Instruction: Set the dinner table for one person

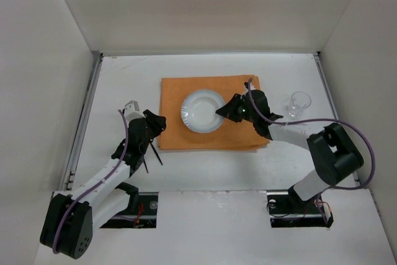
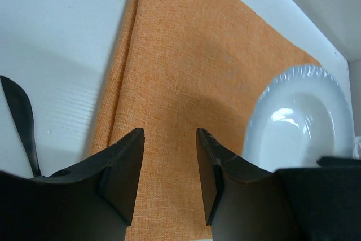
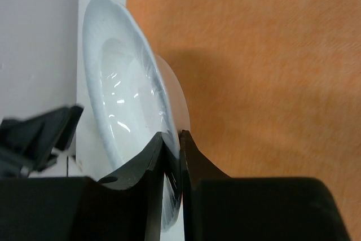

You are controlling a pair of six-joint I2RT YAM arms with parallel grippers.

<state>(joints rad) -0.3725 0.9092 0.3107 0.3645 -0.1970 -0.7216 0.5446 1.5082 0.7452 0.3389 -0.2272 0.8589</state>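
The white plate (image 1: pixel 200 111) is facing up above the middle of the orange placemat. My right gripper should keep moving it down until the plate's base lies flat, and then let go.
A white plate (image 1: pixel 201 111) is held above the orange placemat (image 1: pixel 170 128) in the middle of the white dinner table (image 1: pixel 124 76). My right gripper (image 1: pixel 224 111) is shut on the plate's right rim; in the right wrist view the rim (image 3: pixel 169 139) is pinched between the jaws. My left gripper (image 1: pixel 159 123) is open and empty at the placemat's left edge; its view shows the placemat (image 2: pixel 180 71) between the jaws and the plate (image 2: pixel 296 122) to the right. Black cutlery (image 1: pixel 149 153) lies on the table under the left arm, and a dark utensil tip (image 2: pixel 22 117) shows there.
A clear drinking glass (image 1: pixel 298 103) stands on the table right of the placemat. Thin metal rails (image 1: pixel 84 116) run along the table's left and right edges. White walls enclose the table on three sides.
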